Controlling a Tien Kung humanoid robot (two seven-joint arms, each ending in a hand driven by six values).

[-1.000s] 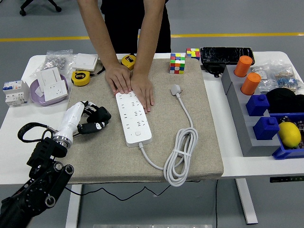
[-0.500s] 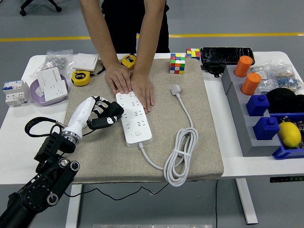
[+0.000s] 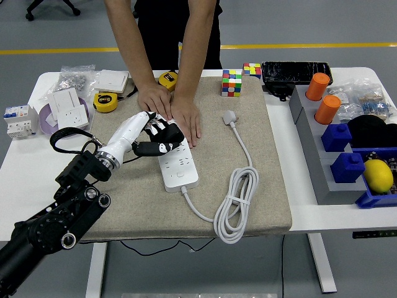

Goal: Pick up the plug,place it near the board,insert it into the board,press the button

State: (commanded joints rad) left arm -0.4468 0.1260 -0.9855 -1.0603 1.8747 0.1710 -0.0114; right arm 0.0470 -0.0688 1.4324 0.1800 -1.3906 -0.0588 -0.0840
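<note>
I can see a thin black cable running out from under my left gripper, so I expect the black plug to drag that cable over the mat when I carry the plug.
A white power strip lies on the beige mat. Its white cable coils at the right and ends in a white plug lying loose on the mat, right of the strip. My left hand reaches in from the left and hovers over the strip's upper half, fingers mostly closed and holding a black power adapter. A person's two hands press flat on the strip's far end. My right hand is out of view.
Two Rubik's cubes, tape measures and a wall socket in a purple bowl sit at the back. A grey rack with orange cylinders, blue blocks and a lemon stands at the right.
My left hand has moved right and forward from the mat's left part to over the power strip. The person's hands, the plug and the strip have not moved.
</note>
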